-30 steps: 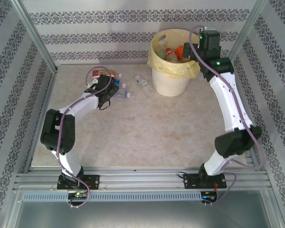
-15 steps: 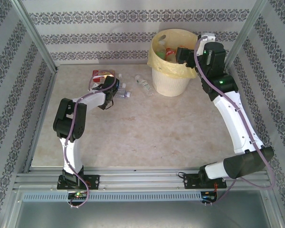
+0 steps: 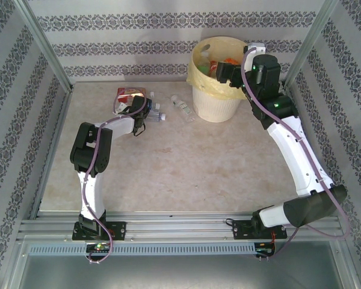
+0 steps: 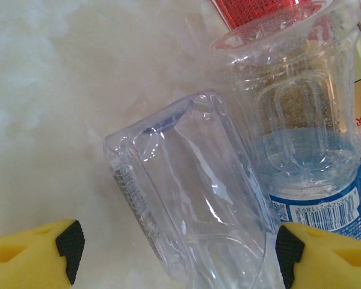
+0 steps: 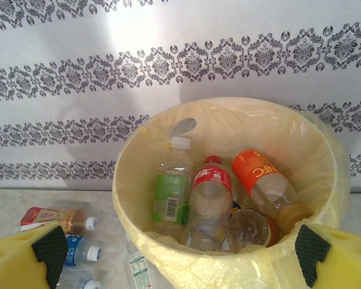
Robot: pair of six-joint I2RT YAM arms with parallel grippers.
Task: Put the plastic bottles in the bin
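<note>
The clear bottle is lying a long way from the bin. Next, my left gripper picks the bottle up and passes it to my right gripper next to the bin.
A bare clear plastic bottle lies on the table between the spread fingers of my left gripper, which is open around it. A blue-labelled bottle and a red-labelled one lie right beside it. From above, my left gripper sits at this cluster. The cream bin with its yellow bag holds green, red and orange bottles. My right gripper is open and empty, hovering at the bin's right rim.
One more small bottle lies alone between the cluster and the bin. A red-labelled crushed bottle rests at the far left near the patterned back wall. Metal frame posts stand at both back corners.
The left arm has reached farther out, bringing its gripper down around the clear bottle. The right gripper has shifted a little left and lower at the bin's rim.
</note>
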